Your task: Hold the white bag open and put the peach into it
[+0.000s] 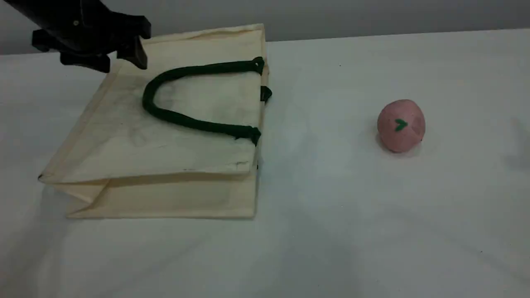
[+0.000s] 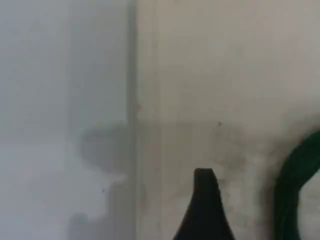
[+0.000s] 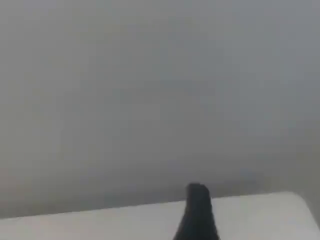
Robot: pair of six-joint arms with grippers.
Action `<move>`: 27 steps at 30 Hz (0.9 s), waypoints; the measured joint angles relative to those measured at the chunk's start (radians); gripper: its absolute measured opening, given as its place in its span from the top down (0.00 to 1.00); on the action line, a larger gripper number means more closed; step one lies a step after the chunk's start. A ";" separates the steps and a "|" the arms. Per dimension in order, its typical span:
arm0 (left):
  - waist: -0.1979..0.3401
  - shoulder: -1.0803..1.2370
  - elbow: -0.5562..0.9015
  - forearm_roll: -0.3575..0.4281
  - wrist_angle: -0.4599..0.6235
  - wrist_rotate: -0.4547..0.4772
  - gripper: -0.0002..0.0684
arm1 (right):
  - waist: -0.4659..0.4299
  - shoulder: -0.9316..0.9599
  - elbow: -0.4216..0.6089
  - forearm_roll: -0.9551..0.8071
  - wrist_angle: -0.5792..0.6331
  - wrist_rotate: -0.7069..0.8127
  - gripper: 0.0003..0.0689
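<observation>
The white bag [image 1: 198, 102] will open out into a wide opening when I raise the dark green rope handle, because a deep pleat [image 1: 149, 183] is tucked in between the bag's panels.
The white bag [image 1: 165, 136] lies flat on the left half of the table, its mouth edge facing right. One dark green rope handle [image 1: 182, 120] rests on top of it. The peach [image 1: 401, 125] sits by itself on the table at the right, far from the bag. My left gripper [image 1: 120, 62] hovers open over the bag's far left corner, holding nothing. In the left wrist view its fingertip [image 2: 204, 195] hangs over the bag fabric [image 2: 215, 75], with the handle [image 2: 295, 190] at the right. My right gripper is outside the scene view; its fingertip [image 3: 197, 205] shows with nothing against it.
The table has a bare white top. A grey wall [image 1: 372, 16] stands behind its far edge. The right wrist view looks at that wall [image 3: 160, 90] and a strip of table [image 3: 100, 225].
</observation>
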 joint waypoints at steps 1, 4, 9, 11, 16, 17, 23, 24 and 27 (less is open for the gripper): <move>-0.004 0.002 0.000 0.000 -0.012 -0.001 0.27 | 0.000 0.004 0.000 0.000 -0.003 0.000 0.27; -0.023 0.019 0.000 0.002 -0.025 0.010 0.27 | 0.000 0.014 0.000 0.000 -0.010 -0.004 0.27; -0.052 0.062 0.000 0.003 -0.035 0.011 0.28 | 0.000 0.026 0.000 0.000 -0.006 -0.012 0.27; -0.055 0.076 0.000 0.003 -0.035 0.011 0.28 | 0.000 0.026 0.000 0.000 -0.006 -0.019 0.27; -0.054 0.092 0.000 0.006 -0.037 0.011 0.28 | 0.000 0.026 0.000 0.000 -0.005 -0.019 0.27; -0.054 0.097 0.000 0.006 -0.037 0.011 0.28 | 0.000 0.026 0.000 0.000 -0.005 -0.019 0.27; -0.054 0.128 0.000 0.005 -0.031 0.011 0.41 | 0.000 0.026 0.000 0.000 -0.007 -0.019 0.31; -0.054 0.129 0.000 0.004 -0.030 0.009 0.47 | 0.000 0.026 0.000 0.000 -0.007 -0.018 0.31; -0.054 0.129 0.000 0.003 -0.030 0.009 0.67 | 0.000 0.026 0.000 0.000 -0.009 -0.018 0.36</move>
